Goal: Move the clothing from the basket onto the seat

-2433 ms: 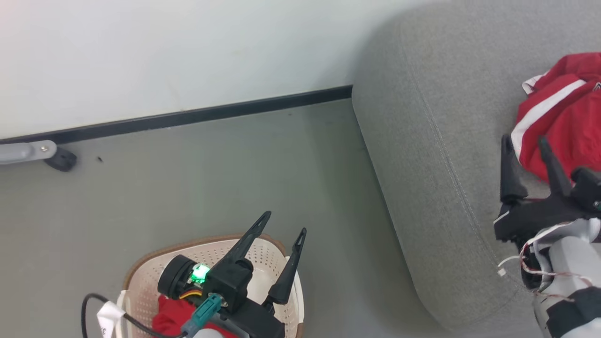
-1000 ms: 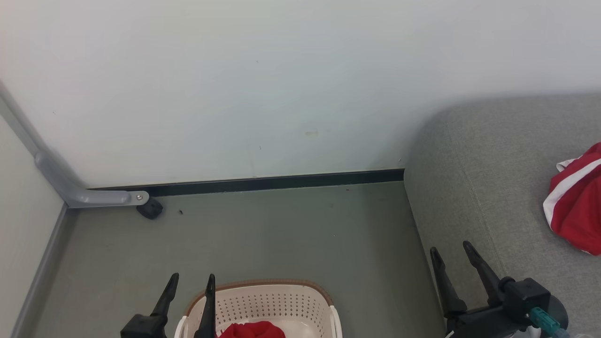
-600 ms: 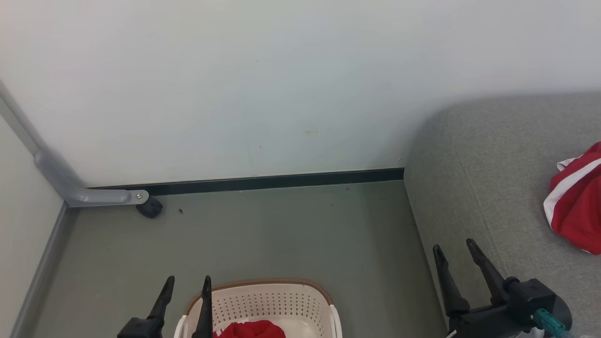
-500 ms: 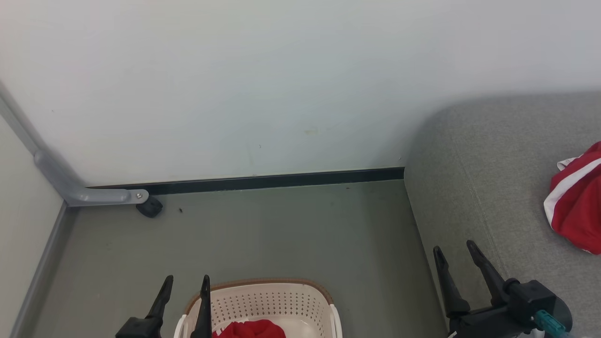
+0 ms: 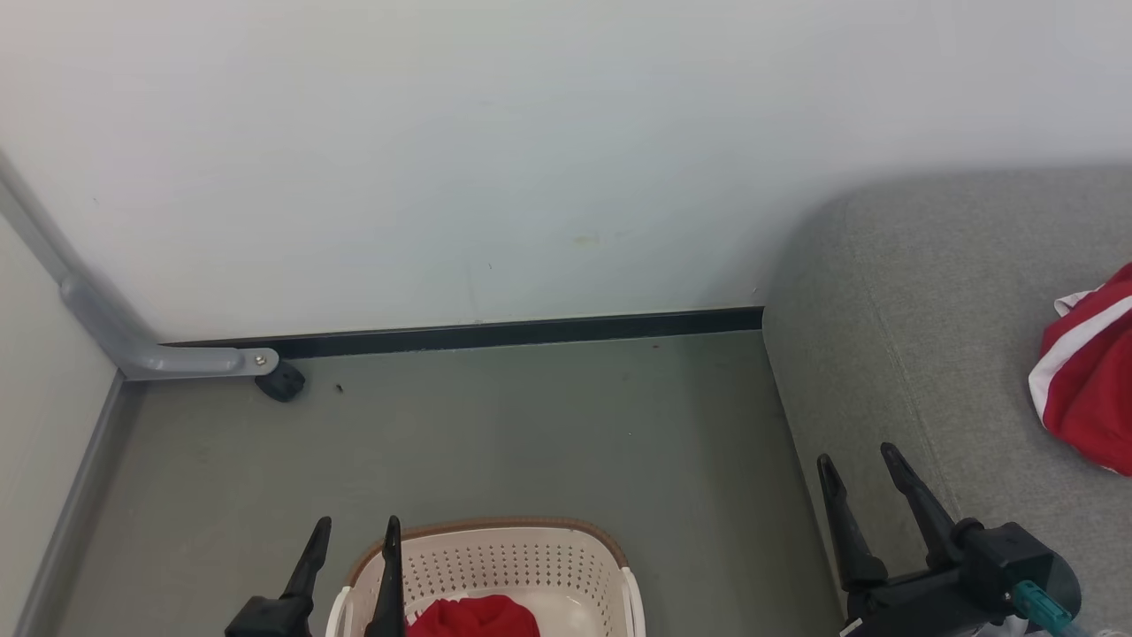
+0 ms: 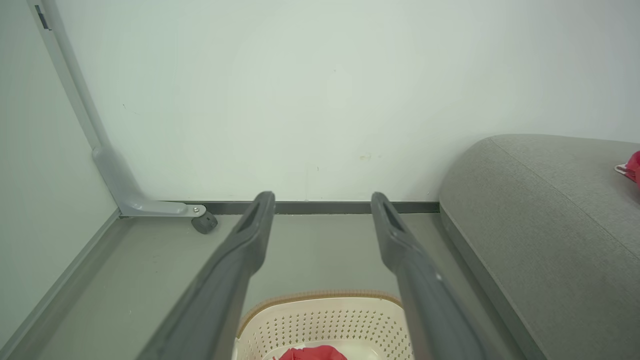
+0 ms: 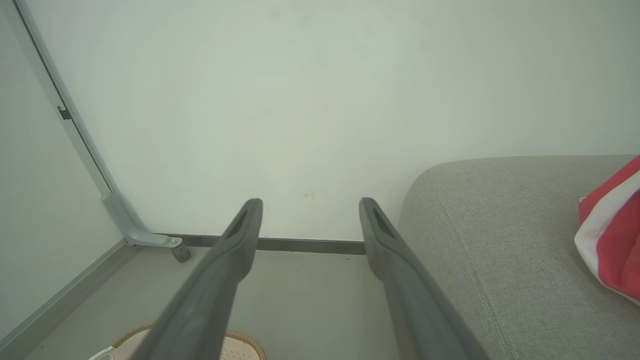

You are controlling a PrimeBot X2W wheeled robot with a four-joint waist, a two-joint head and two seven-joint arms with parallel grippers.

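The robot should expect the basket to be empty once it lifts the red clothing (image 5: pixel 474 617), since the cream basket's bottom (image 5: pixel 564 612) can be seen beside the single crumpled heap.
A cream basket (image 5: pixel 495 566) with a brown rim stands on the floor at the bottom of the head view, and red clothing (image 5: pixel 473 617) lies inside it. More red and white clothing (image 5: pixel 1088 389) rests on the grey seat (image 5: pixel 929 310) at the right. My left gripper (image 5: pixel 356 527) hangs open at the basket's left rim, empty. My right gripper (image 5: pixel 856 456) stands open and empty over the seat's front left edge. The left wrist view shows the basket (image 6: pixel 325 320) and clothing (image 6: pixel 312 353) below its open gripper (image 6: pixel 322 197). The right wrist view shows the seat (image 7: pixel 500 250) and clothing (image 7: pixel 612 235) beside its gripper (image 7: pixel 310 202).
A white wall (image 5: pixel 531 159) with a dark baseboard (image 5: pixel 495 334) closes the back. A grey metal leg with a black caster (image 5: pixel 281 382) stands at the back left corner. Grey floor (image 5: pixel 531 442) lies between wall, basket and seat.
Over the last second the whole head view has shifted slightly downward, so the camera moved. Both grippers stay open but have changed their places.
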